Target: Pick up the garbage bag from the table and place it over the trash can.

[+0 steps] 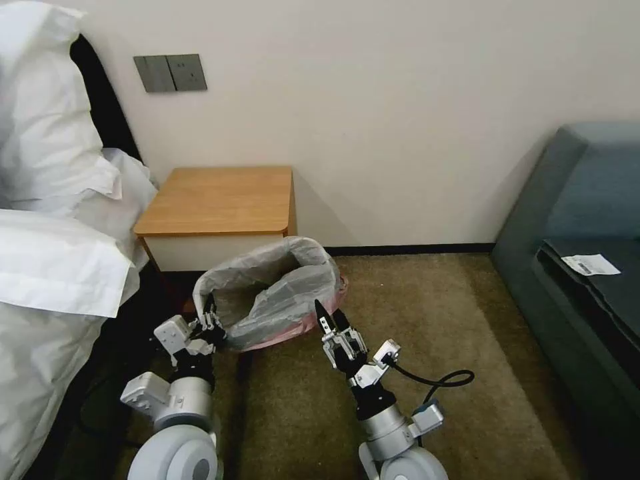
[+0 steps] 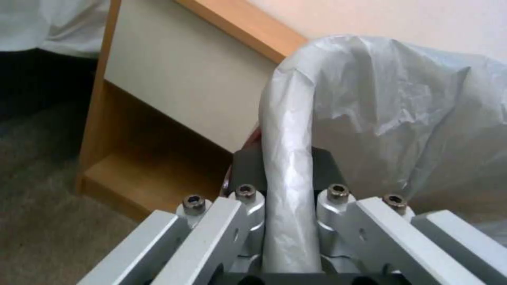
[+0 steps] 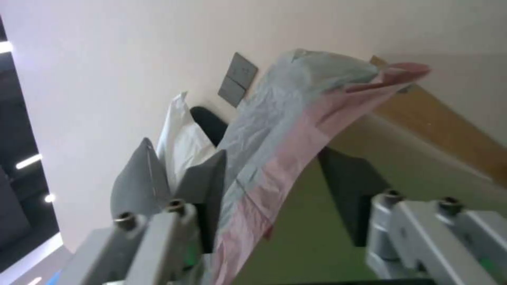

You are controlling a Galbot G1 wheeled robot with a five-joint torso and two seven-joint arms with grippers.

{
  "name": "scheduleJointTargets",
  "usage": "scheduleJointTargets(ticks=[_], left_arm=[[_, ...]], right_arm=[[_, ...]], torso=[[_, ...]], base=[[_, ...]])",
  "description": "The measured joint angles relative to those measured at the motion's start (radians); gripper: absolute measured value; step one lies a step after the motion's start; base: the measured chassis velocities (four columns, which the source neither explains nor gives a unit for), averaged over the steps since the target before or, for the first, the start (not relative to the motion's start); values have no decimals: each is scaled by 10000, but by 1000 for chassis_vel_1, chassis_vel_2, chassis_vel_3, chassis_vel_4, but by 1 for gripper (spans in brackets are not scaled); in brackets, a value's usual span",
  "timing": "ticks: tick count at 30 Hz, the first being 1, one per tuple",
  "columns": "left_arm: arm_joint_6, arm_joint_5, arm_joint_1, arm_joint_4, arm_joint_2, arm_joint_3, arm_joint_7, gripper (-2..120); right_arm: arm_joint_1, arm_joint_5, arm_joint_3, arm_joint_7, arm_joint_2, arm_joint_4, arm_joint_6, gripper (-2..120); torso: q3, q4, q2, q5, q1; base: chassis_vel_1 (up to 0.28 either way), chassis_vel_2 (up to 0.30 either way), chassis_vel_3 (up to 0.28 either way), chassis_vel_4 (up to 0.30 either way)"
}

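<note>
A slack fold (image 1: 297,293) of the bag hangs across the grey garbage bag's opening (image 1: 249,288), so the fold will pull back and make the opening wider when the robot pulls outward.
The grey garbage bag (image 1: 270,293) with a pinkish rim is draped open over the trash can on the carpet in front of the table (image 1: 220,200). The bag hides the can in the head view. My left gripper (image 1: 211,320) is shut on the bag's left rim. In the left wrist view a rolled fold of the bag (image 2: 288,130) runs between the fingers of that gripper (image 2: 288,160). My right gripper (image 1: 328,317) stands open at the bag's right front edge. The right wrist view has the pink rim (image 3: 275,158) hanging between its spread fingers (image 3: 203,186), with the front of the table behind.
A bed with white pillows (image 1: 53,200) crowds the left side, close to the left arm. A dark sofa (image 1: 587,233) with a paper slip (image 1: 590,265) stands at the right. Brown carpet (image 1: 453,313) lies open between them. A black cable (image 1: 443,380) loops by the right wrist.
</note>
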Motion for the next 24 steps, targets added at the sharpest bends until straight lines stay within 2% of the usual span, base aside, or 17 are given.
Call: scheduleJointTargets(ticks=[1, 3, 4, 7, 8, 10, 11, 13, 24], left_arm=[[0, 0, 0, 0, 0, 0, 0, 8], [0, -14, -7, -31, 1, -2, -2, 8], [0, -14, -7, -31, 1, -2, -2, 8], [-2, -21, 36, -63, 13, 14, -2, 8], [-2, -21, 36, -63, 13, 14, -2, 8], [-16, -10, 103, -76, 29, 41, -2, 8], [-16, -10, 103, -76, 29, 41, -2, 8], [-23, 19, 131, -75, 27, 61, -2, 8], [-43, 88, 183, -87, 4, 86, 8, 8]], right_arm=[[0, 0, 0, 0, 0, 0, 0, 44], [-6, -62, 13, -17, 9, 0, 12, 33], [-6, -62, 13, -17, 9, 0, 12, 33], [0, -151, 33, -38, 27, -12, 24, 18], [0, -151, 33, -38, 27, -12, 24, 18], [18, -222, 42, -68, 61, -23, 28, 8], [18, -222, 42, -68, 61, -23, 28, 8], [37, -270, 44, -80, 111, -32, 32, 0], [81, -326, 22, 15, 90, -31, 62, 0]], torso=[[0, 0, 0, 0, 0], [0, 0, 0, 0, 0], [0, 0, 0, 0, 0], [0, 0, 0, -1, 0], [0, 0, 0, -1, 0], [0, 0, 0, -1, 1], [0, 0, 0, -1, 1], [0, 1, -1, -3, 0], [0, 0, -1, 3, 0]], base=[[0, 0, 0, 0], [0, 0, 0, 0], [0, 0, 0, 0], [0, 0, 0, 0], [0, 0, 0, 0], [0, 0, 0, 0], [0, 0, 0, 0], [0, 0, 0, 0], [0, 0, 0, 0]])
